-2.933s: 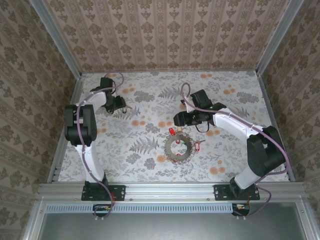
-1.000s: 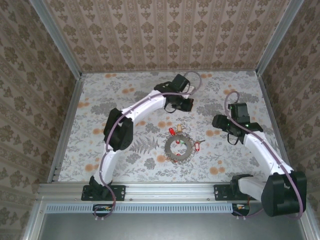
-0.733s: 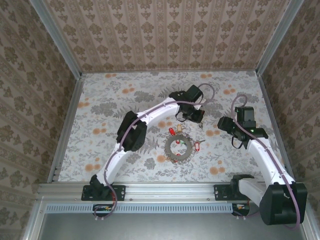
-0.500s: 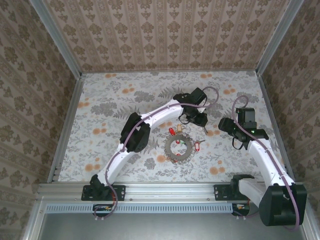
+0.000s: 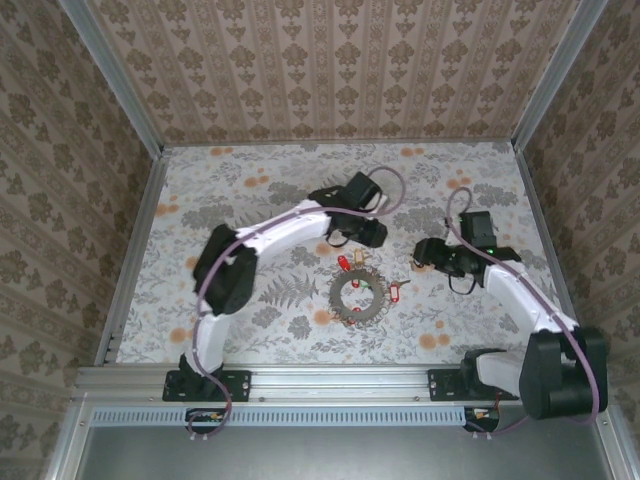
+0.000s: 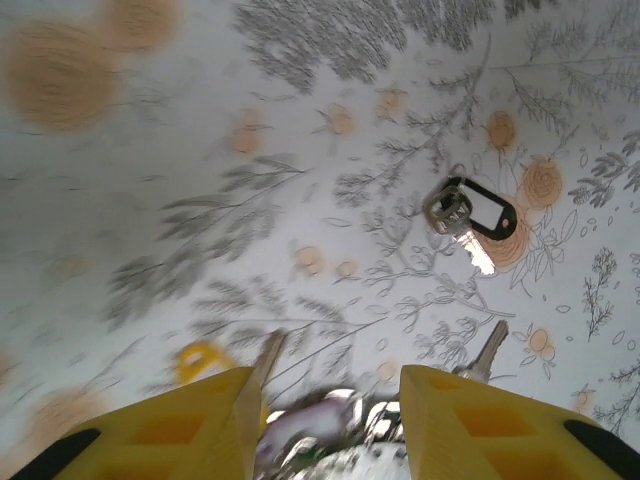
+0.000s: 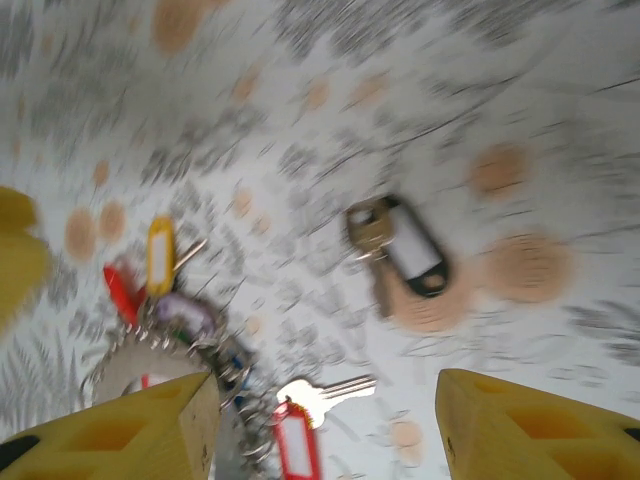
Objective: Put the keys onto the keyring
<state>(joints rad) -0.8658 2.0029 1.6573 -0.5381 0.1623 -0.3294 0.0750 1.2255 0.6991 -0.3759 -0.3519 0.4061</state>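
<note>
Next, I take the keyring's rim (image 5: 337,294) with my right gripper and lift it before I add the black-tagged key, because the keyring is lying flat with its loops (image 5: 381,313) against the table.
The keyring (image 5: 357,296), fringed with small metal wire rings, lies on the flowered table, with red (image 5: 393,293) and yellow (image 5: 358,258) tags sticking out. A loose key with a black tag (image 5: 412,262) lies to its upper right, also seen at black-tagged key (image 6: 470,210) and black-tagged key (image 7: 400,245). My left gripper (image 5: 374,235) hovers just above the ring, open and empty (image 6: 325,385). My right gripper (image 5: 423,251) is open beside the black-tagged key, its yellow fingers (image 7: 150,430) straddling a silver key (image 7: 325,392) with a red tag (image 7: 295,440). The ring's edge (image 7: 170,370) is blurred.
Patterned walls with metal corner posts (image 5: 140,120) close the table in on three sides. A rail (image 5: 340,380) with both arm bases runs along the near edge. A yellow tag (image 6: 200,360) and a bare key (image 6: 485,355) lie by the left fingers.
The left gripper came across to the ring's right side, opened, and drew back left, leaving the black-tagged key on the table. The right gripper swung left toward that key.
</note>
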